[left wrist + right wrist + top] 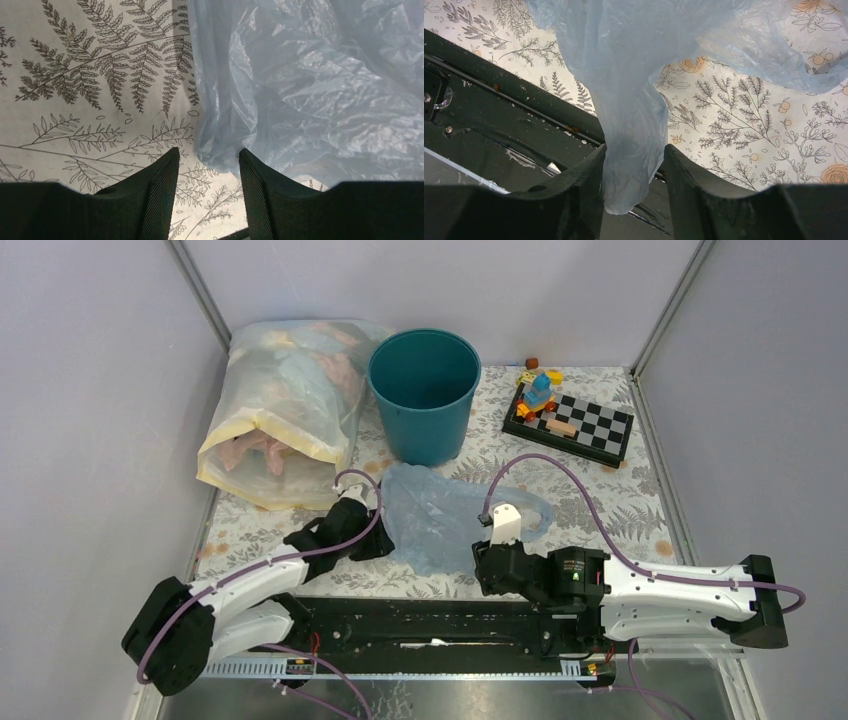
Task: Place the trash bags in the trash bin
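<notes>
The trash bag lies crumpled (430, 520) and has a loose tail, so the robot's left gripper should hold the bag's edge while the right gripper pulls the tail side (540, 516) out flat.
The pale-blue translucent trash bag (440, 515) lies crumpled on the patterned table, in front of the round teal trash bin (424, 390), which stands upright and apart from it. My left gripper (385, 540) is at the bag's left edge. In the left wrist view it (209, 155) is open, with the bag's edge (310, 90) just ahead of the fingertips. My right gripper (483, 550) is at the bag's near right edge. In the right wrist view it (634, 150) is open, and a strip of the bag (624, 75) hangs between its fingers.
A large clear yellowish bag stuffed with cloth (285, 410) lies left of the bin. A checkered board with small toys (570, 420) sits at the back right. The black base rail (430, 625) runs along the table's near edge and shows in the right wrist view (499, 115).
</notes>
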Motion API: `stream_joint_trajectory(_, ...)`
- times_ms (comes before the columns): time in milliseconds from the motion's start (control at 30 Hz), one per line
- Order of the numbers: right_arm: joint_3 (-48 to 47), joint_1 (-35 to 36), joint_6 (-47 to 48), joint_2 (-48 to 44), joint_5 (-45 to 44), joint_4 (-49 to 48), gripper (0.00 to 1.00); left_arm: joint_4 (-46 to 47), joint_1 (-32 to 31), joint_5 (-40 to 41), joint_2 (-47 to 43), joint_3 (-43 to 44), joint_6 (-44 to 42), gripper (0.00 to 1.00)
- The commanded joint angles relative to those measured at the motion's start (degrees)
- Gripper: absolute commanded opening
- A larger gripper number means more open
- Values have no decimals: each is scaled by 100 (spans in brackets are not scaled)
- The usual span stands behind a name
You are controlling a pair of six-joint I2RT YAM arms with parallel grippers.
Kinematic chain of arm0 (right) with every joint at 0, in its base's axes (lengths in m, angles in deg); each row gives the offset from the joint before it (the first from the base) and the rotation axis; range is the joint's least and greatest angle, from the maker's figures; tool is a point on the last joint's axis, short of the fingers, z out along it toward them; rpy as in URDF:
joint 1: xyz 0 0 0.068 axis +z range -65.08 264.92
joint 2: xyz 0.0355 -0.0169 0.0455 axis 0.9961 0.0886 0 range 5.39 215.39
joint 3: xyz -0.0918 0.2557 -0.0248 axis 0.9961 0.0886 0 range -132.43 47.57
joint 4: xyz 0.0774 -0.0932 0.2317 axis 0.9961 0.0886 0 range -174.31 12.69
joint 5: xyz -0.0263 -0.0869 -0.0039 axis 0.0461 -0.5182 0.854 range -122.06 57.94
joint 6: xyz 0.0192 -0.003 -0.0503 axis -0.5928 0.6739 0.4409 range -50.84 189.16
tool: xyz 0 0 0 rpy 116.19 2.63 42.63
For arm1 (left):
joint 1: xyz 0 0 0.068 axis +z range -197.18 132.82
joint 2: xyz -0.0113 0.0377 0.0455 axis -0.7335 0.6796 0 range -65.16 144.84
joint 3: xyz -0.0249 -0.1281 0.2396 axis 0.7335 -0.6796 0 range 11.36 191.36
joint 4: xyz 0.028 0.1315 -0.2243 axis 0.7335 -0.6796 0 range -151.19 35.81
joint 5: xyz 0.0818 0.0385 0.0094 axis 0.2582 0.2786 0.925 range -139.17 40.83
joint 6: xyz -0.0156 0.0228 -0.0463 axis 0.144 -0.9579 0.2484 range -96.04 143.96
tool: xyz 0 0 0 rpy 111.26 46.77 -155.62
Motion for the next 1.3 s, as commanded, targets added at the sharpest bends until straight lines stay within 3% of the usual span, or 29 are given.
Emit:
stream_joint_trajectory(0,80,-13,-141,-113,12,-64,49,637,-20,114,352,1,-116,50)
stream_joint_trajectory(167,192,-18,-307,-118,-73,37,44,923,-21,119,752,-14,-186,43)
stream_joint_trajectory(300,257,-17,-528,-236,-259,252,38,971,-13,518,793,-53,-171,20)
stream_joint_trajectory(400,252,-18,-664,-386,-456,485,22,971,34,687,771,-37,-167,0)
stream_joint_trajectory(500,115,-18,-1002,-496,-840,1050,10,781,321,758,674,-22,-162,0)
stream_joint_trajectory(633,-257,-18,-1936,-667,-1621,2319,4,728,1185,263,155,-215,-255,0)
stream_joint_trajectory(800,-364,-18,-2345,-1274,-2071,2675,3,473,1885,-49,-469,-246,-387,0)
stream_joint_trajectory(867,-277,-17,-1998,-1476,-1910,2354,13,417,1929,-168,-549,-177,-463,0)
stream_joint_trajectory(1000,4,-18,-754,-1596,-929,1047,56,473,1930,-661,-470,-78,-539,0)
stream_joint_trajectory(1100,-94,-18,-478,-1389,-682,774,80,468,1930,-800,-421,-44,-525,0)
stream_joint_trajectory(1267,-615,-56,-61,-895,-1048,751,81,460,1930,-829,-548,-86,-416,0)
